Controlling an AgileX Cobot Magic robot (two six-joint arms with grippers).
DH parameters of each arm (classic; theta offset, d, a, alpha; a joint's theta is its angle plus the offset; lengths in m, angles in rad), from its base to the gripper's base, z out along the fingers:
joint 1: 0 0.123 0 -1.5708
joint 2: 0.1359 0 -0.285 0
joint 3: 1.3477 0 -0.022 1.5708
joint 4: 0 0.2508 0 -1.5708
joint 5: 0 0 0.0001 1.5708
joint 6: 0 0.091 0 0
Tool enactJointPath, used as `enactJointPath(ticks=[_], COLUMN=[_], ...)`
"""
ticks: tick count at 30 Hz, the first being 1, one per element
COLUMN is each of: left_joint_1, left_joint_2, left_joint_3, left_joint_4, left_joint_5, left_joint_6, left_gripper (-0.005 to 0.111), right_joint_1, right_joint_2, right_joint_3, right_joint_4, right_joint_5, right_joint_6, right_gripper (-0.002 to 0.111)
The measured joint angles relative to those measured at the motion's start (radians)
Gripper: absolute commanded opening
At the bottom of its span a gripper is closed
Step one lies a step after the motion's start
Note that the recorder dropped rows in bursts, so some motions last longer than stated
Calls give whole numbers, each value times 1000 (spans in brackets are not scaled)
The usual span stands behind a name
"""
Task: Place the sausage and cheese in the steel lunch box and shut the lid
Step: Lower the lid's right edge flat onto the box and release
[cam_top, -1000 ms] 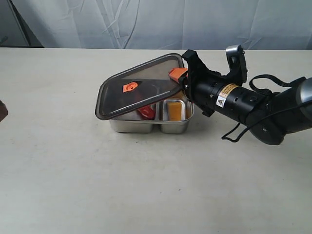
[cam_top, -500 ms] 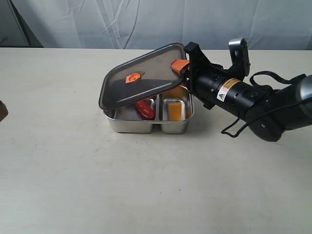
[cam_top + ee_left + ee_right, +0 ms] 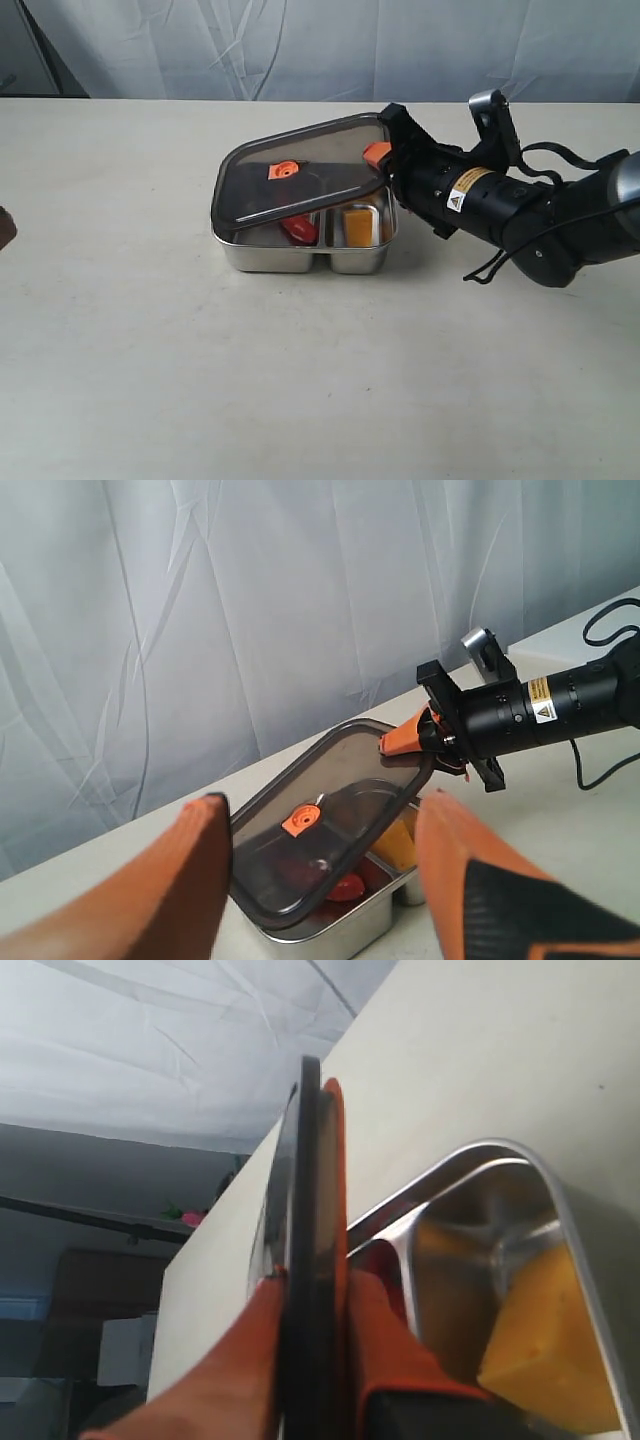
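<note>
My right gripper should open, lower the lid's raised end onto the box rim (image 3: 392, 205) and straddle the lid's edge, because the lid slants with my right gripper's finger under its raised end (image 3: 365, 130).
The steel lunch box (image 3: 300, 258) stands mid-table. The red sausage (image 3: 298, 230) lies in its left compartment and the yellow cheese (image 3: 355, 225) in its right one. The dark translucent lid (image 3: 300, 178), with an orange valve tab (image 3: 282, 171), slants over the box: its left end is low near the rim and its right end is raised. My right gripper (image 3: 378, 158) is shut on the lid's right edge. In the right wrist view the fingers (image 3: 385, 1350) pinch the lid (image 3: 310, 1210) beside the cheese (image 3: 545, 1350). My left gripper (image 3: 320, 880) is open and held back from the box (image 3: 340, 930).
A white curtain (image 3: 320, 45) hangs behind the table's far edge. The right arm's black body and cables (image 3: 520, 215) lie low over the table to the right of the box. A dark object (image 3: 5, 228) shows at the left edge of the exterior view.
The right gripper has lowered the lid and shifted it right; it now slants less steeply and covers more of the box.
</note>
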Motion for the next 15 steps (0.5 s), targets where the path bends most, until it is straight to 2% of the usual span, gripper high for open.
enactJointPath(ticks=[15], left_joint_1=[0], left_joint_2=[0], left_joint_3=[0], left_joint_4=[0], left_joint_5=[0], left_joint_6=[0], left_gripper=[53], right_joint_1=[-1], right_joint_2=[-4], right_joint_3=[-4], right_joint_4=[-55], right_joint_5=[126], right_joint_6=[-19], right_gripper=[-1])
